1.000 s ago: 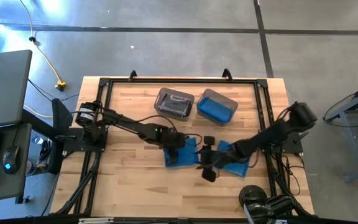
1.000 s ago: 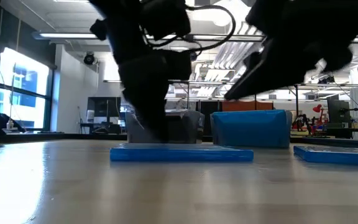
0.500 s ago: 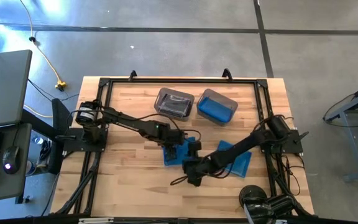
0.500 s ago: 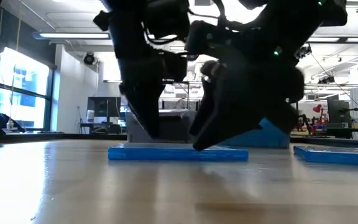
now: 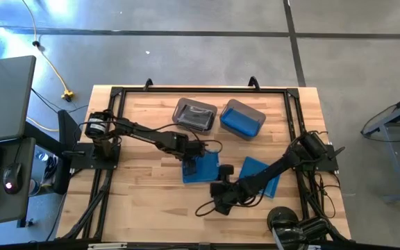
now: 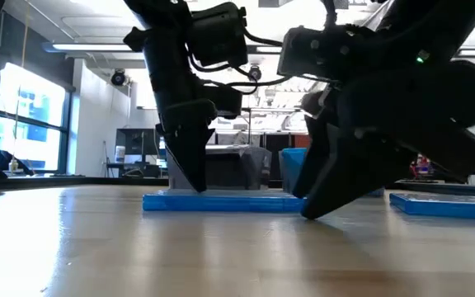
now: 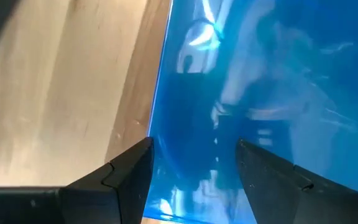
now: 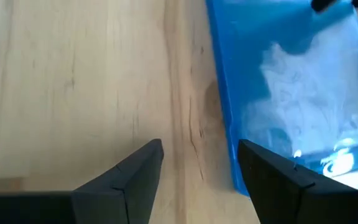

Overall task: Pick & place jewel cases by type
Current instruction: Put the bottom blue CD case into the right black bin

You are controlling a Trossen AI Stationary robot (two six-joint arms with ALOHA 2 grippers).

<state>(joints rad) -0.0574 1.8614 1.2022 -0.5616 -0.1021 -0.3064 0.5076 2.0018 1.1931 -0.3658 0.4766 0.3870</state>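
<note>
The left gripper is above the blue case's flat top side (image 5: 202, 169), so it should back away to the case's outer edge (image 5: 184, 176) and tip the case against the robot's right gripper.
A glossy, plain blue case (image 5: 203, 171) (image 6: 221, 201) lies flat on the table's middle. My left gripper (image 5: 189, 164) stands open above it, fingers pointing down over the part beside its left edge (image 7: 166, 93). My right gripper (image 5: 218, 196) is open and low at the table, just near of the case; one finger stands beside the case's edge (image 8: 222, 124), the other over bare wood. A second blue case (image 5: 262, 173) lies flat under the right arm. My left gripper comes from above with open fingers onto the blue case's top face near its left edge (image 6: 190, 195); whether the fingertips touch it I cannot tell. My right gripper slants down with one finger (image 8: 266, 174) beside the case's edge; whether it touches I cannot tell.
Two translucent bins stand at the far side: a grey one (image 5: 194, 114) holding dark cases and one (image 5: 242, 119) holding blue cases. A black frame (image 5: 117, 94) borders the table. Bare wood lies to the left and near side (image 5: 144, 208).
My right gripper has left the space above the second blue case, swung toward the table's left and near edge, and come down low to the table by the middle case. My left gripper has stayed over that case.
</note>
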